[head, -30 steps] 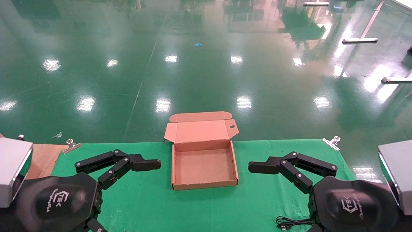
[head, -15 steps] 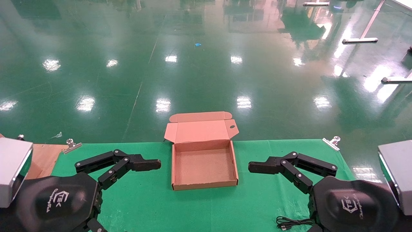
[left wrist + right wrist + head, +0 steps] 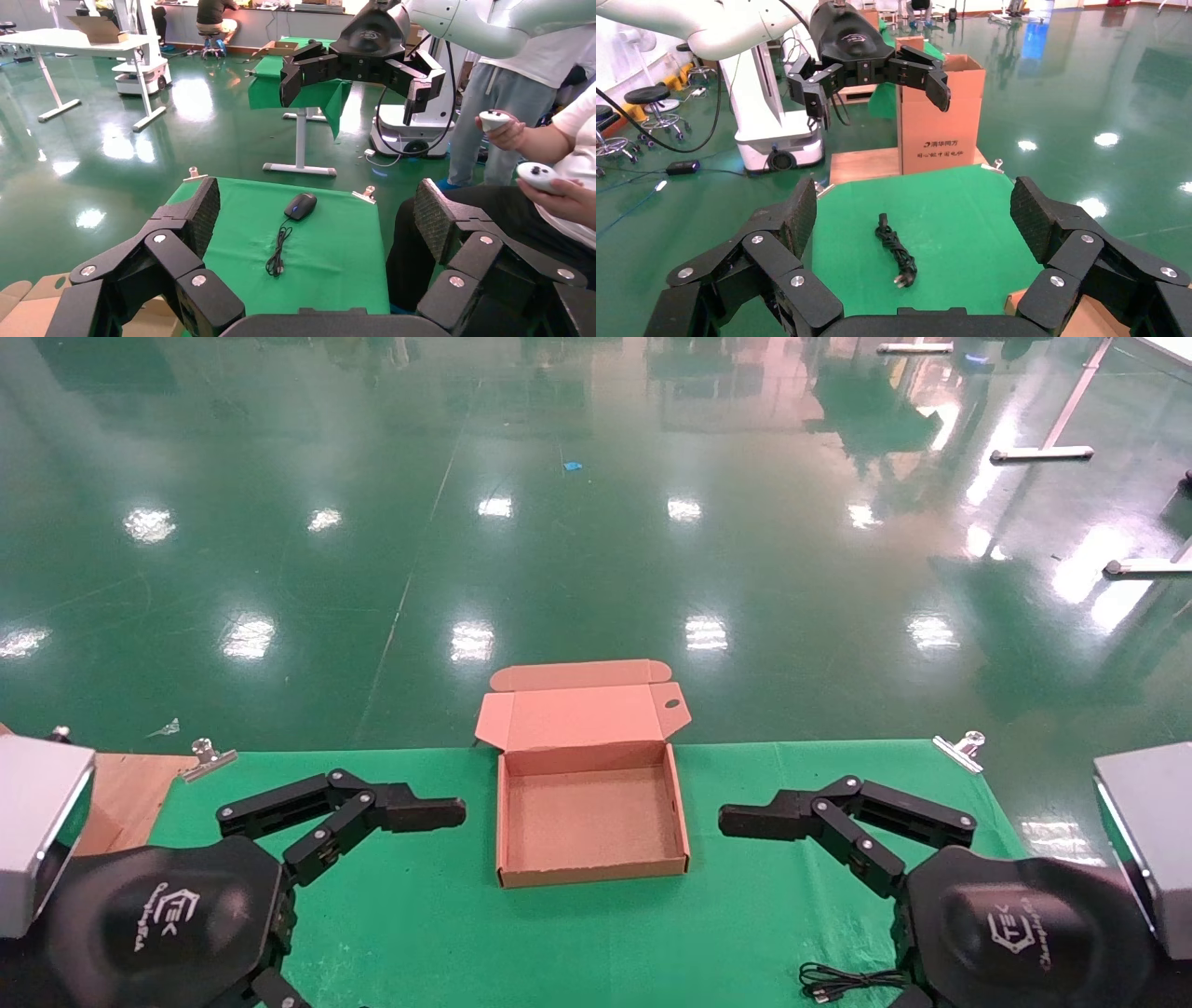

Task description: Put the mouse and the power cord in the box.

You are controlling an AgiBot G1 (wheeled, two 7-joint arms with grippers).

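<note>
I expect the black mouse (image 3: 301,206) to dangle when I lift its bundle with my right gripper, because a thin wire (image 3: 284,225) connects the mouse to the bundle.
The brown box (image 3: 514,822) lies open and empty in the middle of the green cloth, its lid folded back. My left gripper (image 3: 318,205) hovers open to its left and my right gripper (image 3: 914,207) open to its right, both clear of it. The black mouse (image 3: 301,206) rests near the table's right end with its thin wire (image 3: 279,251) bundled beside it. In the head view only the wire (image 3: 843,980) shows, by my right gripper's body. The coiled black power cord (image 3: 895,251) lies on the cloth toward the left end, hidden in the head view.
Metal clips (image 3: 207,756) (image 3: 959,747) pin the cloth's far corners. A bare wooden board (image 3: 121,794) and a tall printed carton (image 3: 940,119) stand past the left end. A person holding controllers (image 3: 548,175) sits beside the right end.
</note>
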